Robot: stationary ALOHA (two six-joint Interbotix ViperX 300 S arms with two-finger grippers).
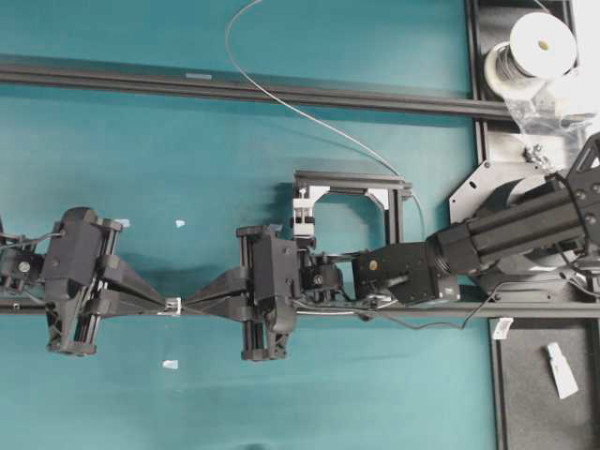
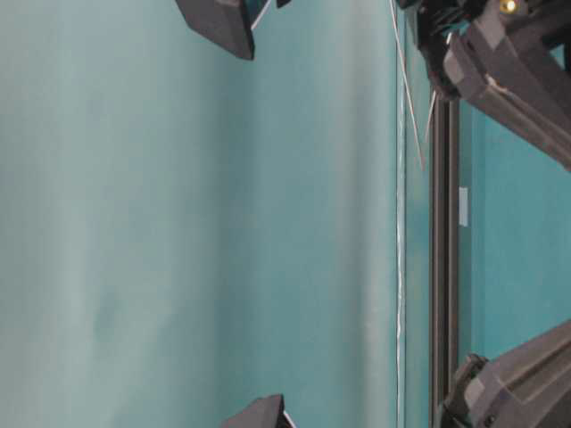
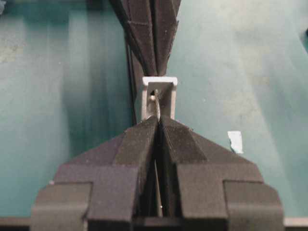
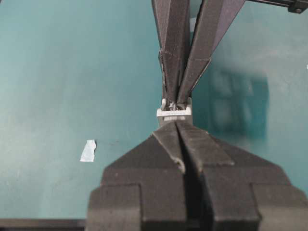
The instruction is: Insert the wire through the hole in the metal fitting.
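The wire [image 1: 172,307] is held between my right gripper's closed fingers beside the metal fitting, so next my right gripper opens before my left gripper pulls the wire through.
The metal fitting [image 1: 172,306], a small silver squarish tab, sits on the black rail between my two grippers. From the left, my left gripper [image 1: 161,306] reaches it, shut. In the left wrist view its jaws [image 3: 158,120] pinch the thin wire [image 3: 157,103], which runs from the jaws into the fitting [image 3: 166,94] at its hole. The right gripper [image 1: 184,305] has reached across from the right; its tips [image 4: 176,124] are shut on the fitting [image 4: 174,113]. More wire [image 1: 309,117] curves across the mat toward the back.
A wire spool [image 1: 539,47] stands at the back right. A black frame with a white-and-black clamp block [image 1: 305,214] stands behind the right gripper. A long black rail [image 1: 281,91] crosses the back. White tape scraps [image 1: 170,364] [image 4: 88,150] lie on the teal mat.
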